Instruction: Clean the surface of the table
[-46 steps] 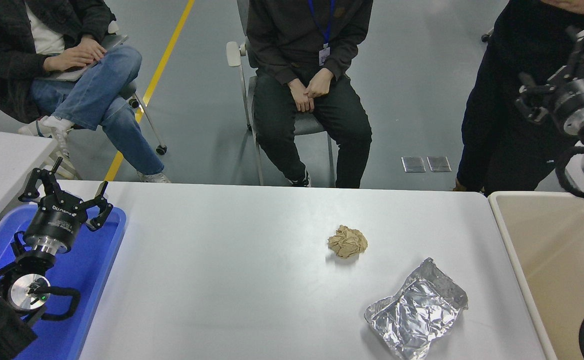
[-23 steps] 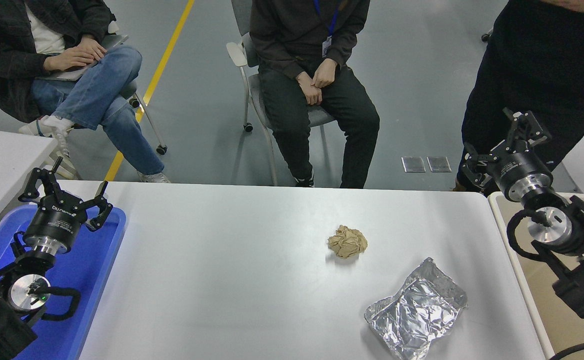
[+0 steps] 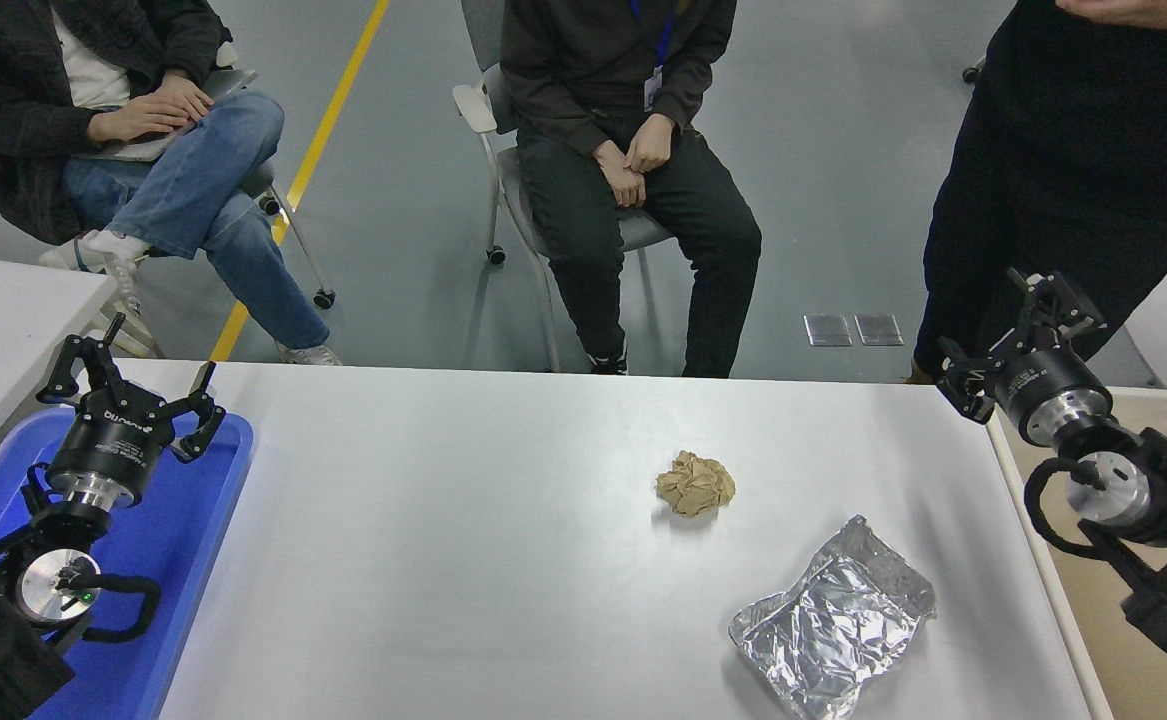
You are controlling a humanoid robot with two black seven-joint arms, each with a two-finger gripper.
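Observation:
The silver foil bag's creased edge (image 3: 759, 667) sticks up above its shadow, so the bag (image 3: 837, 622) will stay spread out when I pick it up by one side.
The white table surface (image 3: 463, 540) carries a crumpled ball of brown paper (image 3: 695, 483) right of centre and a flattened silver foil bag (image 3: 833, 630) nearer the front right. My right gripper (image 3: 1005, 325) hangs open over the table's far right corner, holding nothing, well clear of both pieces. My left gripper (image 3: 128, 365) is parked open above the blue tray (image 3: 183, 560) at the lower left.
A beige bin (image 3: 1133, 640) stands against the table's right edge under my right arm. A smaller white table (image 3: 3, 310) sits at the left. Two people sit on chairs across the table, and a third stands at the far right, close behind my right gripper.
My right arm has swung down from high at the right edge to just above the table's far right corner. The seated middle person shifted on the chair. Left arm unmoved.

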